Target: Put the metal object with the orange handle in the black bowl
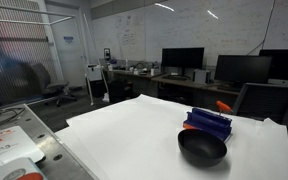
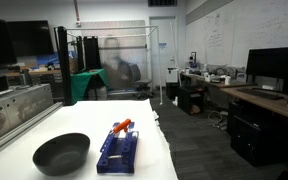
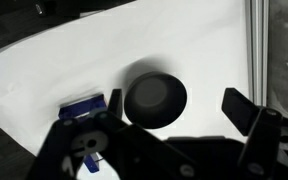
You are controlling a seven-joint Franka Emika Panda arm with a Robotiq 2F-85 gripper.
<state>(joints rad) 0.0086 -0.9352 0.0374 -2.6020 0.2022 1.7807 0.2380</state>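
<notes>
My open gripper is free to keep moving toward the orange handle (image 2: 122, 125), which sticks up clear of the blue rack, until my fingers straddle it, and then it should close.
The black bowl (image 1: 202, 148) sits on the white table in both exterior views (image 2: 61, 153), right next to the blue ridged rack (image 1: 208, 123) (image 2: 117, 150). The metal object with the orange handle (image 2: 121, 127) lies on top of the rack; its orange end shows behind the rack. Only the second exterior view shows part of the arm. In the wrist view my gripper (image 3: 174, 106) is open and empty, high above the table, with the bowl (image 3: 155, 98) between its fingers and the rack (image 3: 82, 107) at the left.
The white table (image 1: 124, 130) (image 2: 149, 165) fills the foreground. Desks with monitors (image 1: 182, 59) stand behind it. A metal frame with a green cloth (image 2: 84, 82) and a grey cabinet (image 2: 14, 105) stand near the table.
</notes>
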